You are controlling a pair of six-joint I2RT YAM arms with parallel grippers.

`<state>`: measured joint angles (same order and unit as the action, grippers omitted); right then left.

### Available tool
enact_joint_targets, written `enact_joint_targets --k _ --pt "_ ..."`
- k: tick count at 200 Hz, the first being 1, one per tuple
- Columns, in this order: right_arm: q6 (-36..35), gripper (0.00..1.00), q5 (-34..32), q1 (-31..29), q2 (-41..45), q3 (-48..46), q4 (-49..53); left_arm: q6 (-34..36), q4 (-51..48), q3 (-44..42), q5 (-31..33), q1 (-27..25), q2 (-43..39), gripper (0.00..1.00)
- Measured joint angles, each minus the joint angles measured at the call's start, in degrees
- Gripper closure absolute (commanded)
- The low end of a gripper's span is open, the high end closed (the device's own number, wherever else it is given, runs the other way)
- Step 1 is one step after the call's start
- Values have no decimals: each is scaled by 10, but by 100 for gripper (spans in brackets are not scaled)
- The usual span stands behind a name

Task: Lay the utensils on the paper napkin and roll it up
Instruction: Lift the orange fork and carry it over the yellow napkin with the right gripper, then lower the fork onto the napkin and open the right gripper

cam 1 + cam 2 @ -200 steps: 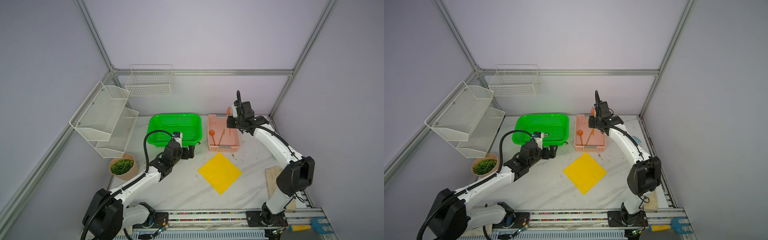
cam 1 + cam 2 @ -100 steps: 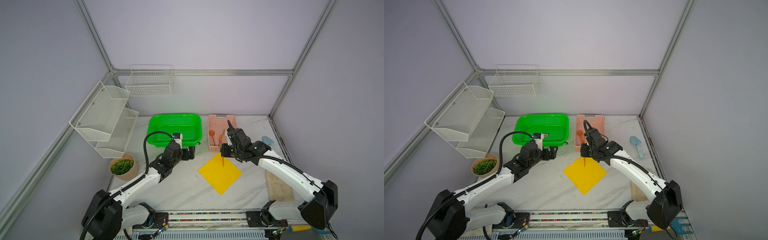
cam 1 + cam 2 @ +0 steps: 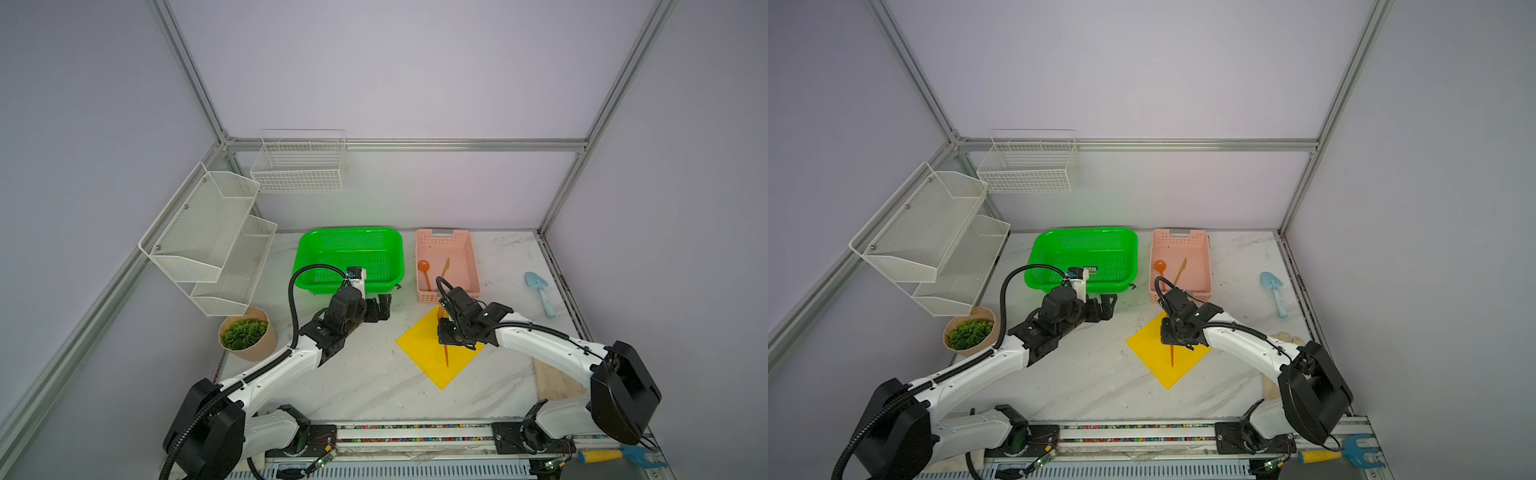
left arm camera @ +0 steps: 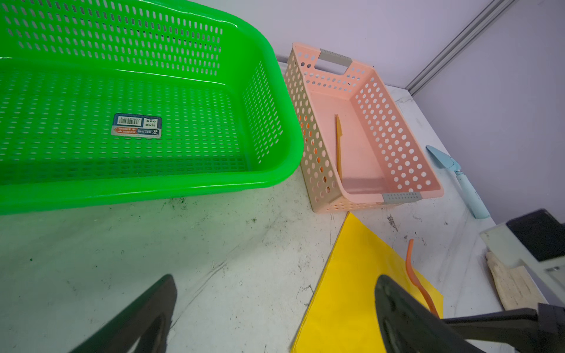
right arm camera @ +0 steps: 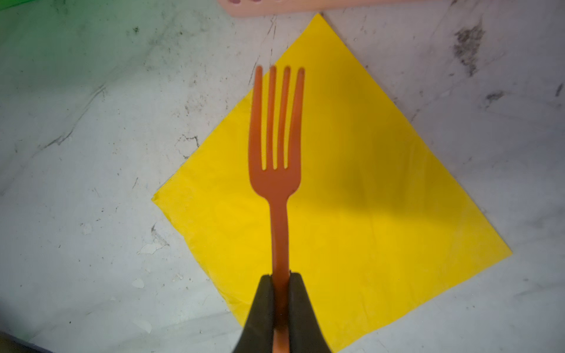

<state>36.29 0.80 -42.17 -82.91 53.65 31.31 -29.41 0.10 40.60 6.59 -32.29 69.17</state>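
Observation:
The orange fork's teeth (image 5: 271, 117) point toward the far corner of the napkin (image 3: 432, 350), so my right gripper keeps lowering the fork until it lies flat on the napkin.
The yellow paper napkin (image 3: 428, 357) (image 3: 1154, 359) (image 5: 367, 214) lies flat as a diamond in front of the pink basket (image 3: 471, 262) (image 3: 1206, 257). My right gripper (image 3: 445, 341) (image 3: 1171, 343) (image 5: 280, 276) hangs over the napkin, shut on the handle of the orange fork (image 5: 276, 137) (image 3: 447, 357), tines pointing away from the fingers. Whether the fork touches the paper I cannot tell. An orange spoon (image 3: 424, 268) and an orange knife (image 3: 445, 268) (image 4: 338, 143) lie in the pink basket. To the napkin's left, my left gripper (image 3: 384, 305) (image 4: 275, 284) is open and empty.
A green basket (image 3: 349, 257) stands left of the pink one. A light-blue trowel (image 3: 540, 293) lies at the right. A potted plant (image 3: 245, 336) and white wire shelves (image 3: 212, 237) are on the left. A wooden board (image 3: 557, 382) lies under the right arm.
My right arm has carried the fork from above the pink basket forward and down over the napkin. The left arm has stayed still and open.

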Motion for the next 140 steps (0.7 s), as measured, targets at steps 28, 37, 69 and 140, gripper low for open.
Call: enact_joint_targets --k 28,37,69,140 --pt "-2 100 -6 0 -40 0 -18 0 1 0 0 0 3 0" --pt "-2 100 -9 0 -49 0 -24 0 2 0 0 0 3 0" --pt "-5 100 -18 0 -68 2 -39 0 2 0 0 0 4 0" --pt "-10 100 -40 0 -92 2 -53 0 2 0 1 0 4 0"
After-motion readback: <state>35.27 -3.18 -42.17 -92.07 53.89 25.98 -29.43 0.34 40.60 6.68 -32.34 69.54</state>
